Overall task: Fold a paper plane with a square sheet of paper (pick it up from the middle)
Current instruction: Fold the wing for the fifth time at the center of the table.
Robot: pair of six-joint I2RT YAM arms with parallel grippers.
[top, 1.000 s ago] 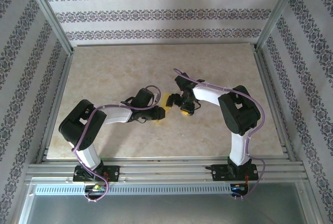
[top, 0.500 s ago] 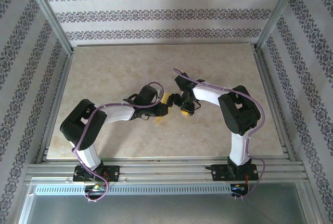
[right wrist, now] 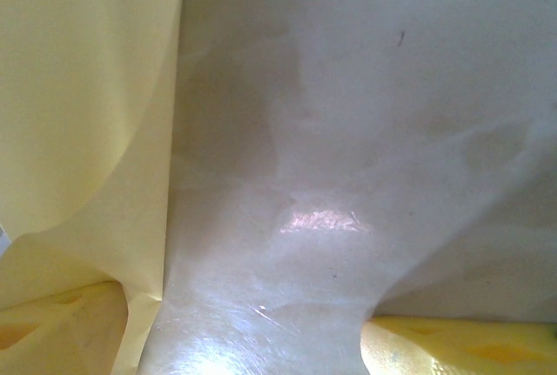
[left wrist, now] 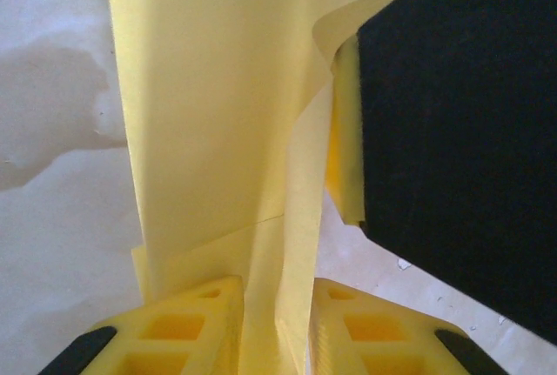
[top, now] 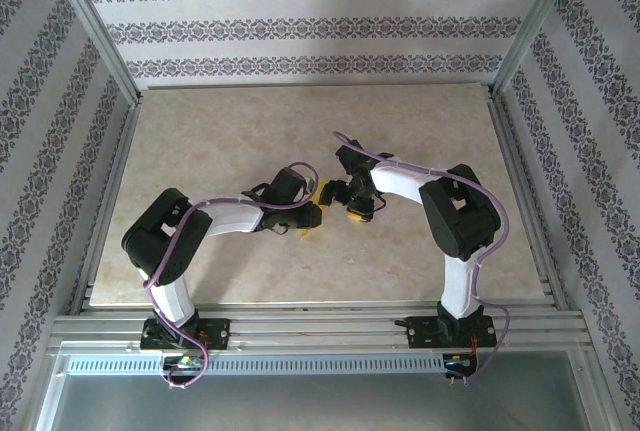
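The paper's edge [right wrist: 109,249] is hanging over a finger of my right gripper. My right gripper should move back out, turn and press the fold [left wrist: 303,179] down next to my left gripper.
The square sheet of paper [left wrist: 218,105] is yellow and partly folded, with layered flaps and a faint crease. It lies at the table's middle [top: 325,194] between the two grippers. My left gripper [left wrist: 278,327] has its yellow fingers [left wrist: 183,327] drawn close, with an upstanding fold of the paper pinched in the narrow gap. From above, this gripper [top: 312,213] sits just left of the paper. My right gripper [right wrist: 261,340] is open wide over bare table, and the paper [right wrist: 78,97] drapes over its left finger [right wrist: 52,331]. Its black body [left wrist: 452,131] looms beside the sheet.
The marble-patterned tabletop [top: 420,141] spreads out around both arms. An aluminium frame [top: 110,201] and patterned walls close in the sides and back. The two grippers are nearly touching at the centre.
My left gripper has slid a little right, toward the right gripper, and its fingers have narrowed on the paper. The right arm has stayed put.
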